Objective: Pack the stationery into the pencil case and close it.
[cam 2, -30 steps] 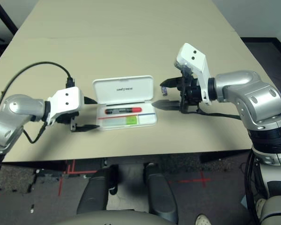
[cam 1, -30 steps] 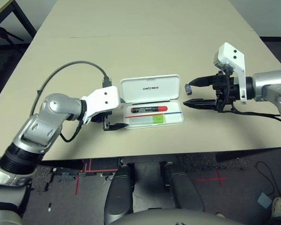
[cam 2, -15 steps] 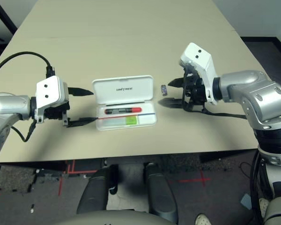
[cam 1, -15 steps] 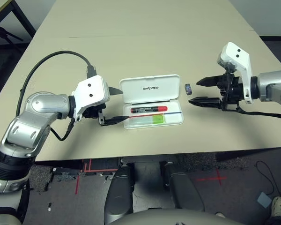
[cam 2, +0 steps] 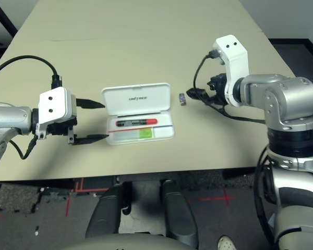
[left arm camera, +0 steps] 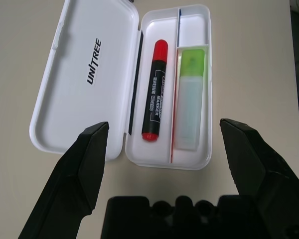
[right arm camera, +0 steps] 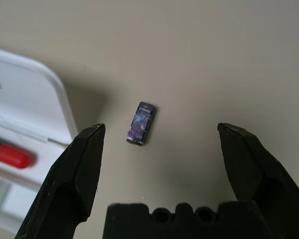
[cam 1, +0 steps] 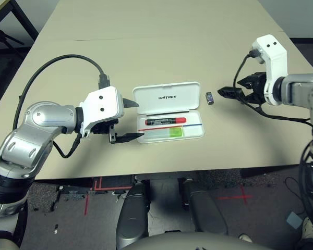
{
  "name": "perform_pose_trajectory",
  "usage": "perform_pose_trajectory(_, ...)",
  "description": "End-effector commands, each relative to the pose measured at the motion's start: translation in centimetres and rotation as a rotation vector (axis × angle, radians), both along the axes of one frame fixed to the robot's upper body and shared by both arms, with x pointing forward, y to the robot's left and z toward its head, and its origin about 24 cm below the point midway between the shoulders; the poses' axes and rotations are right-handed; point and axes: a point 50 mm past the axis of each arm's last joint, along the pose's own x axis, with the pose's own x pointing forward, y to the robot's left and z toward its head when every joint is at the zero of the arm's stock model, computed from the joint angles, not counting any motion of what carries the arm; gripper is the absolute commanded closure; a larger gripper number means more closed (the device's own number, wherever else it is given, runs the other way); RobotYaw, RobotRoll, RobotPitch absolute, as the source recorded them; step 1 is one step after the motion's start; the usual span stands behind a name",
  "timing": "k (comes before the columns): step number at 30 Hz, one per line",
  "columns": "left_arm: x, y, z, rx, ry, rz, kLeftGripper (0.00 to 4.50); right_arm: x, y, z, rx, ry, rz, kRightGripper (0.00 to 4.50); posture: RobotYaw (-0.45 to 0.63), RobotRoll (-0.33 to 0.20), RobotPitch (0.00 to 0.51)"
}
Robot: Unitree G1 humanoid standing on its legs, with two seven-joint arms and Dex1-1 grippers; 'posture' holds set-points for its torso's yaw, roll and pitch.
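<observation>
The robot sees an empty compartment (cam 1: 193,130) beyond the highlighter's lime cap, so the tiny dark block (cam 1: 209,98) will fit flat in there when the robot lowers it.
The white pencil case (cam 1: 167,91) lies open mid-table with its "UNITREE" lid flat behind the tray. In the tray lie the red marker (cam 1: 166,121) and the lime-capped highlighter (cam 1: 164,134), also seen as marker (left arm camera: 155,89) and highlighter (left arm camera: 189,102). A tiny dark block (cam 1: 209,98) rests on the table just right of the case, apart from it. My left gripper (cam 1: 140,121) stands open at the case's left end, touching nothing. My right gripper (cam 1: 222,94) is open a little right of the block (right arm camera: 141,123), which lies ahead of its spread fingers.
The beige table (cam 1: 156,47) stretches far behind the case. Its front edge (cam 1: 161,171) runs close below the case. A black cable (cam 1: 62,65) loops over my left forearm, and another cable (cam 1: 281,119) trails from my right wrist.
My right gripper drew back to the right and turned at the wrist, leaving the block where it lay. My left gripper pulled back left from the case's corner and rose slightly.
</observation>
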Motion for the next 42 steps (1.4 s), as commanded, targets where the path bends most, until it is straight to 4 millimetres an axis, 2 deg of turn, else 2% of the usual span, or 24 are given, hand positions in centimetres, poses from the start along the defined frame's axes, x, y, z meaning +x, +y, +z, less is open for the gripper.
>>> perform_pose_trajectory(1, -0.2, -0.1, 0.4, 0.016, -0.015, -0.017, 0.01, 0.6, -0.1, -0.7, 0.001, 0.007, -0.07, 0.0, 0.01, 0.0, 0.223)
perform_pose_trajectory(16, -0.8, -0.3, 0.5, 0.027, -0.025, -0.011, 0.01, 2.1, 3.5, -4.5, 0.041, 0.063, -0.098, 0.0, 0.06, 0.0, 0.223)
perform_pose_trajectory(27, -1.0, -0.5, 0.5, 0.025, -0.028, -0.01, 0.01, 2.7, 3.8, -7.7, 0.013, 0.146, -0.12, 0.0, 0.07, 0.0, 0.216)
perform_pose_trajectory(35, -1.0, -0.5, 0.5, 0.023, -0.027, -0.01, 0.01, 2.6, 4.5, -8.1, 0.012, 0.164, -0.104, 0.0, 0.07, 0.0, 0.214)
perform_pose_trajectory(42, -0.9, -0.6, 0.4, 0.021, -0.025, -0.01, 0.0, 2.4, 3.8, -7.8, -0.009, 0.166, -0.1, 2.41, 0.07, 0.0, 0.211)
